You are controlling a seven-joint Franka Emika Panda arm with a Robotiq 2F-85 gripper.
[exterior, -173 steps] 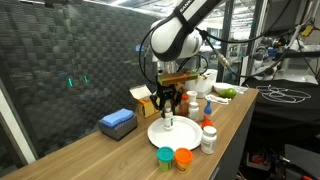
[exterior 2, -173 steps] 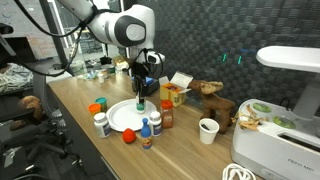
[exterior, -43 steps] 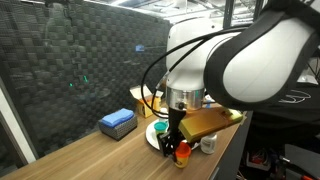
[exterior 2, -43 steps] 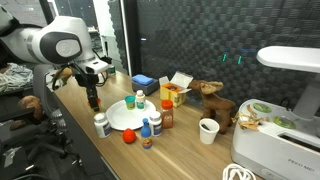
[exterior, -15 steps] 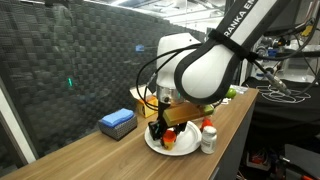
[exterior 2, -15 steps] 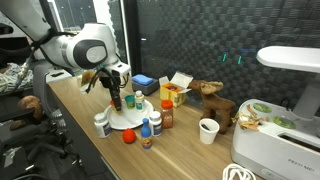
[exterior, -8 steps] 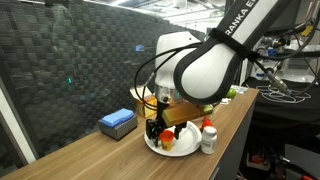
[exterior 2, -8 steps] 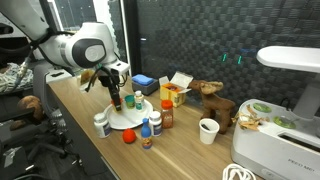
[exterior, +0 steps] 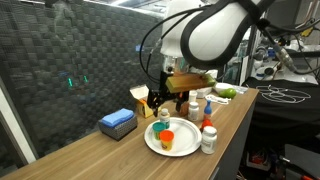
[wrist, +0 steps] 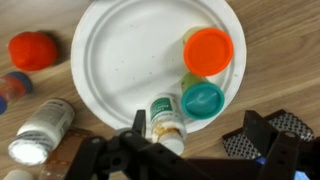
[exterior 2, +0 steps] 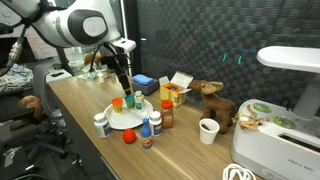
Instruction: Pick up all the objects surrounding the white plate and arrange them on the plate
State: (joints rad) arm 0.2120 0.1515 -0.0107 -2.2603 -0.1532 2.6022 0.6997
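Note:
I should go on moving my gripper toward the red-capped jar [exterior 2: 167,115] and close it there, because the jar is upright beside the white plate and its top [exterior 2: 167,103] is clear for my open fingers.
The white plate [exterior: 183,149] [exterior 2: 118,121] [wrist: 130,50] holds an orange-capped jar [exterior: 167,139] [wrist: 208,50], a teal-capped jar [wrist: 203,99] [exterior 2: 130,102] and a white bottle with a green label [wrist: 165,120] [exterior 2: 139,103]. My gripper [exterior: 160,101] [exterior 2: 124,84] [wrist: 200,135] hangs open above the plate's edge, holding nothing. Off the plate stand a white jar [exterior 2: 101,124] [wrist: 40,130], a red-capped jar [exterior 2: 166,109] [wrist: 32,50] and a few small bottles [exterior 2: 155,122] [exterior: 208,135].
A dark woven basket with something blue in it lies at the back of the wooden table. A yellow-and-white carton [exterior: 143,98] [exterior 2: 175,91] stands behind the plate. A paper cup [exterior 2: 208,130] and a white appliance [exterior 2: 285,110] are further along.
My gripper has opened and risen from the plate, leaving the orange-capped jar standing on it.

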